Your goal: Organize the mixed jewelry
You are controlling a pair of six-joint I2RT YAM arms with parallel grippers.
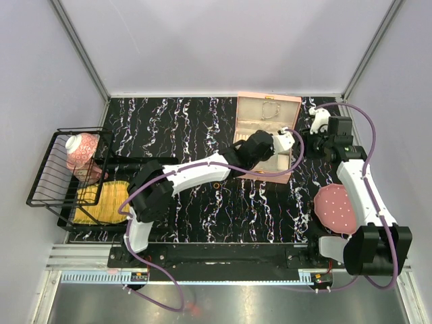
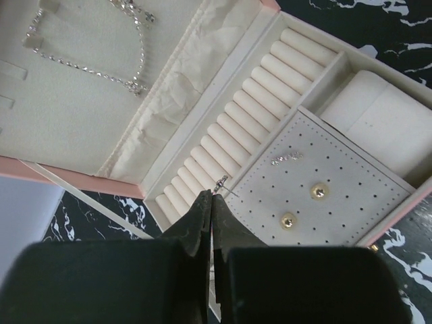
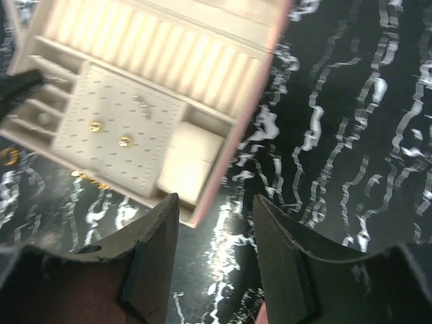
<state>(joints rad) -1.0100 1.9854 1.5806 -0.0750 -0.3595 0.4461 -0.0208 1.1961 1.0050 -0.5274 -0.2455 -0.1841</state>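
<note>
My left gripper should back off and my right gripper should come to grip the earring [image 2: 220, 183], because the silver earring's pin [image 2: 231, 192] slants off my left gripper's fingers above the pad.
The pink box [image 2: 236, 30] lies open, and my left gripper [image 2: 212, 196] hangs over the border between its ring rolls and its perforated pad. The jaws are shut on a tiny silver earring [image 2: 222, 183] that sticks out at their tips. Two gold studs [image 2: 318, 192] sit on the pad with a small silver piece [image 2: 287, 158]. A pale chain [image 2: 138, 61] lies in the lid. My right gripper [image 3: 216, 199] is open and holds nothing, above the table by the box's corner [image 3: 196, 219]. A gold ring [image 3: 9, 156] lies on the table beside the box.
A round pink dotted disc [image 1: 336, 208] lies on the table at the right, by the right arm. A black wire rack [image 1: 47, 182] with a pink cup [image 1: 81, 150] stands at the left, next to a yellow mat [image 1: 101, 201].
</note>
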